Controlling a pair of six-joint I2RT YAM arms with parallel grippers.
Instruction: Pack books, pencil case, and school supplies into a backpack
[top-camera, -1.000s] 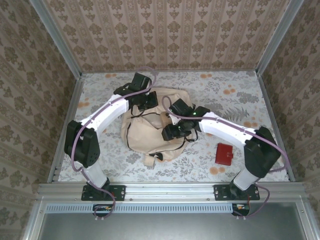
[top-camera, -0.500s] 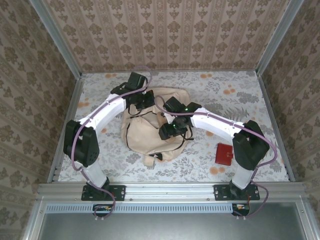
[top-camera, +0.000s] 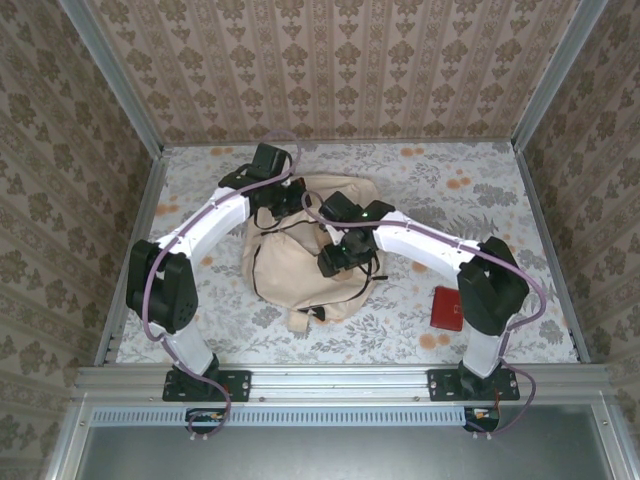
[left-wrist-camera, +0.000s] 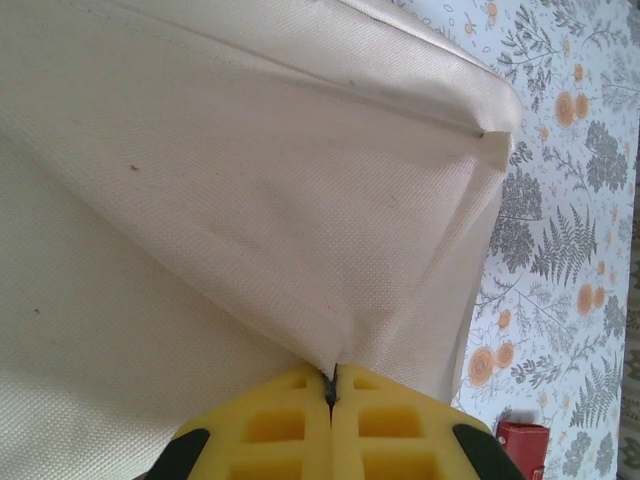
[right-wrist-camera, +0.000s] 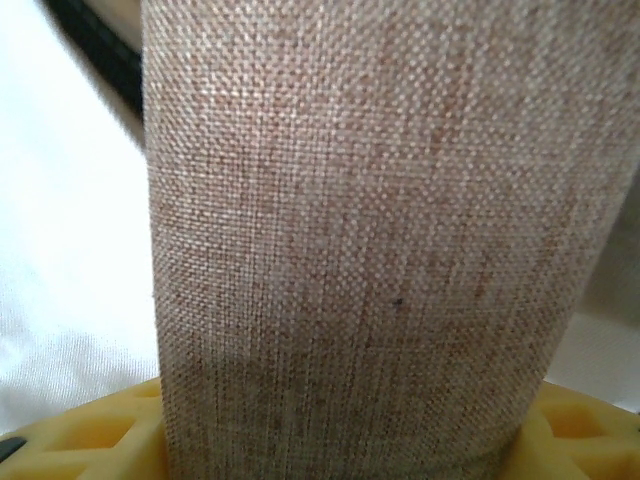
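Note:
The brown fabric (top-camera: 322, 236) sticks out of the backpack's opening, and my right gripper is around it. I should open my right gripper, move it away and push the fabric in at its near end (right-wrist-camera: 335, 425) with closed fingers.
The cream-beige backpack (top-camera: 290, 265) lies mid-table, slumped, with dark zippers. My left gripper (top-camera: 283, 200) is at its far top edge, and in the left wrist view that gripper (left-wrist-camera: 331, 385) is shut on a pinched fold of the backpack (left-wrist-camera: 250, 200) cloth. My right gripper (top-camera: 338, 258) hovers over the bag's upper right part. In the right wrist view a wide piece of brown woven fabric (right-wrist-camera: 370, 250) stands between the yellow fingers (right-wrist-camera: 80, 430), with the right gripper (right-wrist-camera: 340, 445) closed on it. Whether it is the pencil case I cannot tell. The books are out of view.
A small red squarish pouch (top-camera: 448, 308) lies on the floral tablecloth near the right arm's base, and its corner (left-wrist-camera: 522, 440) shows in the left wrist view. Patterned walls and metal rails enclose the table. A dark zipper line (right-wrist-camera: 95, 45) crosses behind the brown fabric.
My right arm has swung left and slightly farther, carrying its gripper further over the backpack. The left gripper has stayed shut at the bag's top edge, barely moving.

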